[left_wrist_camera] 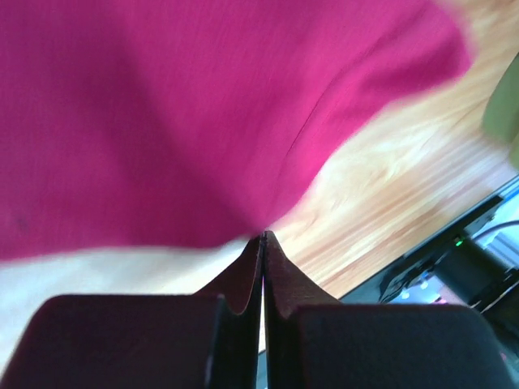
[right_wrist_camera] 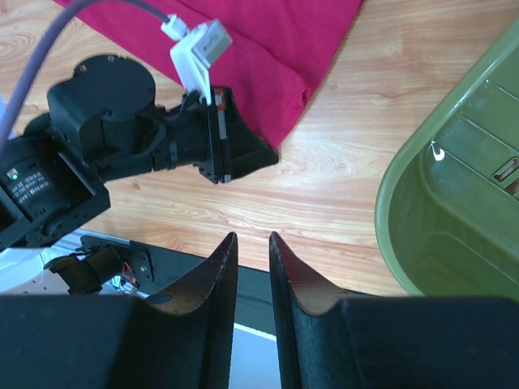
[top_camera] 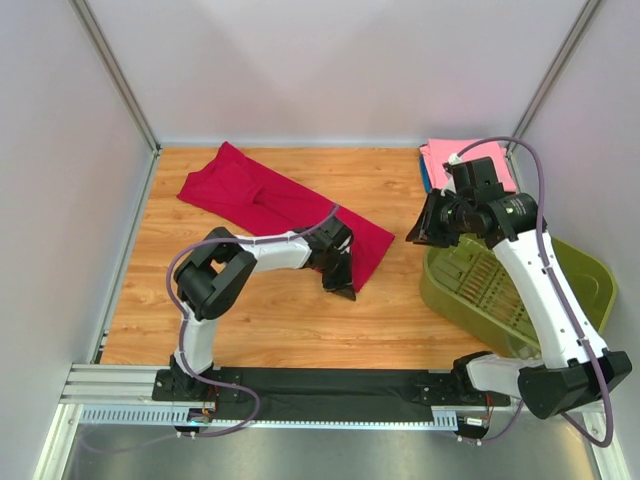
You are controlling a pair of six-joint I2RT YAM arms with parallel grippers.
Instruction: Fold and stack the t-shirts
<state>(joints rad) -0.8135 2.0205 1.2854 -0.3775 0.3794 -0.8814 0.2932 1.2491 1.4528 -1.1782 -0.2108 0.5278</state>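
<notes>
My left gripper should straighten the crimson-red t-shirt before folding, because the t-shirt lies at a slant with its near corner [top_camera: 361, 284] toward the basket. The gripper should pull that corner back toward the black bar [top_camera: 300, 385].
A crimson-red t-shirt [top_camera: 270, 200] lies spread slantwise on the wooden table, from far left to centre. My left gripper [top_camera: 342, 283] is at its near right corner. In the left wrist view its jaws [left_wrist_camera: 263, 235] are pressed together on the edge of the red cloth [left_wrist_camera: 162, 121]. My right gripper [top_camera: 420, 232] hovers above the table between the shirt and the basket, slightly open and empty [right_wrist_camera: 251, 237]. The right wrist view shows the shirt's corner [right_wrist_camera: 268, 57] and the left gripper [right_wrist_camera: 243, 154]. A folded pink shirt [top_camera: 440, 155] lies at the far right on a blue one [top_camera: 424, 176]. A black one is not visible.
An olive-green plastic basket [top_camera: 590, 275] stands at the right, under my right arm; its rim also shows in the right wrist view [right_wrist_camera: 405, 203]. White walls close the table on three sides. A black rail [top_camera: 330, 385] runs along the near edge.
</notes>
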